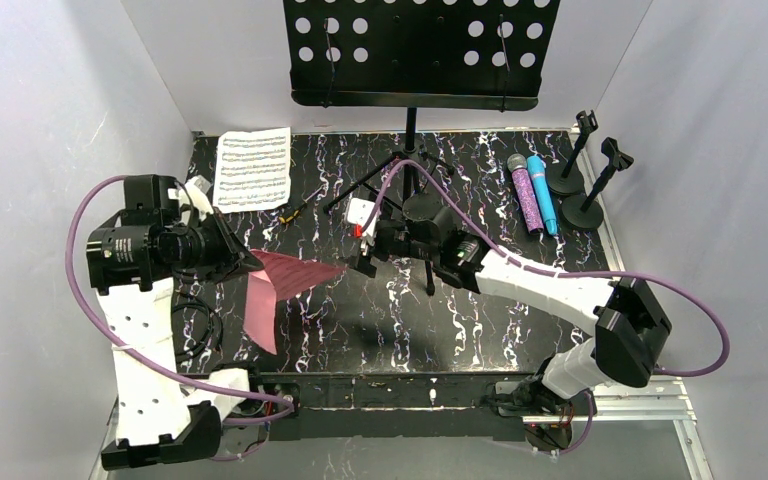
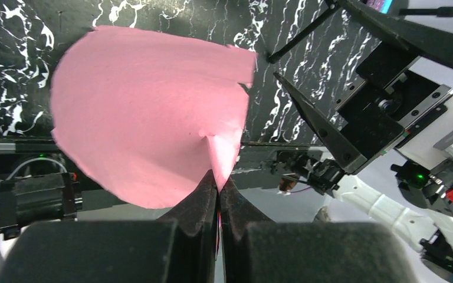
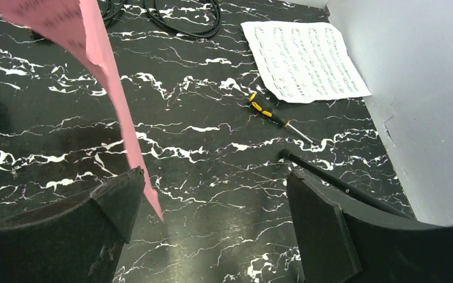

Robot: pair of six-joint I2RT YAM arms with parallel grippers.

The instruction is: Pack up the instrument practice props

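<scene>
The pink sheet's free corner (image 1: 335, 270) hangs beside my right gripper's finger, so I should back away and set the sheet on the white sheet (image 1: 252, 170) with my left gripper.
My left gripper (image 2: 219, 187) is shut on the edge of the pink music sheet (image 2: 147, 112), held above the table; it shows dark pink in the top view (image 1: 285, 280). My right gripper (image 1: 362, 258) is open, its jaws wide apart, just right of the sheet's far corner (image 3: 112, 76). The white music sheet (image 1: 253, 167) lies flat at the back left and shows in the right wrist view (image 3: 304, 60). The purple glitter microphone (image 1: 527, 195) and blue microphone (image 1: 544, 192) lie side by side at the back right, next to two black mic holders (image 1: 567, 165) (image 1: 590, 200).
The tall black tripod stand (image 1: 415, 50) with perforated plate stands at the back centre, its legs (image 3: 342, 186) spreading over the table. A yellow-and-black screwdriver (image 3: 274, 115) lies near the white sheet. A coiled black cable (image 3: 183, 17) lies at the left.
</scene>
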